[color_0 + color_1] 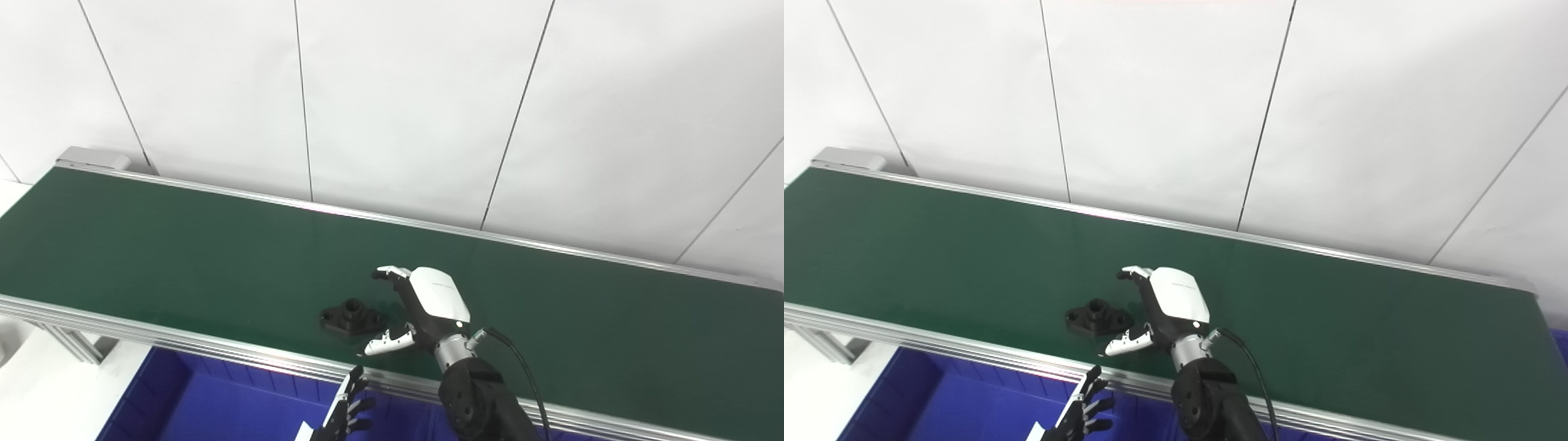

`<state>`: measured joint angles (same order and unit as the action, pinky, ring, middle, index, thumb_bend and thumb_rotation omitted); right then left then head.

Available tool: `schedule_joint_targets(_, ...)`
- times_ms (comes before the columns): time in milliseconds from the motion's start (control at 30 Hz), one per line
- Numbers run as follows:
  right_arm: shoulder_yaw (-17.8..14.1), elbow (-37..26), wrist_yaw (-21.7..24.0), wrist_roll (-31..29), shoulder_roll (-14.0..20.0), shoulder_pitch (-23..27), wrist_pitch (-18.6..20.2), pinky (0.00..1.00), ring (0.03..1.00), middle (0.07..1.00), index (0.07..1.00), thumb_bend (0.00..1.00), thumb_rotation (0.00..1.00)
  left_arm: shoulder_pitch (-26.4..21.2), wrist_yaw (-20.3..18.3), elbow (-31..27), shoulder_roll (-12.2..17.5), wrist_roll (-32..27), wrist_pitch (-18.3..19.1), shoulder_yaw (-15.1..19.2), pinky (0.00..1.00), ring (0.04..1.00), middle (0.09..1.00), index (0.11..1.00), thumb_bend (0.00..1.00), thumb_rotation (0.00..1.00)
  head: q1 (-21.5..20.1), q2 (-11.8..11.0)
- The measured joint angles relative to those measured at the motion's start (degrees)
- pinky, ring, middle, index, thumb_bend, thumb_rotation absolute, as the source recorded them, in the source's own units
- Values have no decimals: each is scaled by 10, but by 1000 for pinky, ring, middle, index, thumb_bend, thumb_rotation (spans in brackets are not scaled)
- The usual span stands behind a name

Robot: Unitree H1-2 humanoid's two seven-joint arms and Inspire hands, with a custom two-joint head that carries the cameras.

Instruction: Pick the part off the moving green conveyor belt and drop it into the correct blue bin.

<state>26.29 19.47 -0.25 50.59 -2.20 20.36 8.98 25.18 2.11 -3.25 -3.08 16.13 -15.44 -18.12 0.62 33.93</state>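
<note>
The small black part's flat base (pixel 352 322) has a raised round middle (pixel 354 307) standing on it, so the part will tip over onto its side when the robot drops it.
A small black part (pixel 351 316) with a raised round hub and two ears lies on the green conveyor belt (pixel 184 257), near its front rail. My right hand (pixel 422 306) hovers just right of the part, open, fingers curled toward it and thumb (pixel 386 344) spread below; nothing is held. My left hand (pixel 346 410) shows only at the bottom edge, over the blue bin (pixel 202 404), fingers spread apart and empty.
An aluminium rail (pixel 184 343) runs along the belt's front edge, with a support leg (pixel 73 343) at the left. White wall panels stand behind the belt. A white shell piece shows on the left hand.
</note>
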Motion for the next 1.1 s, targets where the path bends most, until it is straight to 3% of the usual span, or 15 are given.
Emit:
schedule_joint_targets(267,8,47,-38,-5,-2,25,0,363,489,692,730,922,179,0,6,-1,0,4,0,0,722,832,933,1000,553,810,2,5)
schedule_joint_targets(300,9,53,-42,-7,-2,28,0,343,454,600,661,867,107,0,7,-1,0,4,0,0,719,830,934,1000,555,809,3,7)
schedule_joint_targets(333,10,60,-48,-8,-2,31,-1,317,417,514,595,700,55,0,7,-1,0,4,0,-1,718,829,933,1000,557,808,3,7)
schedule_joint_targets(367,12,68,-55,-8,-2,35,-1,304,398,470,562,615,28,1,7,-1,0,4,0,-1,717,828,933,1000,558,806,3,10)
schedule_joint_targets(433,16,83,-67,-14,0,41,-3,232,302,406,515,535,3,1,9,-2,0,5,0,-1,726,842,939,1000,550,795,3,13)
schedule_joint_targets(900,37,107,-68,-39,32,51,-6,259,351,422,502,529,0,8,8,-22,0,2,11,-2,703,815,890,1000,609,777,-11,23)
schedule_joint_targets(1100,37,104,-66,-40,43,51,11,252,344,422,501,528,0,8,7,-22,0,-7,12,-2,698,812,886,1000,623,782,-19,25)
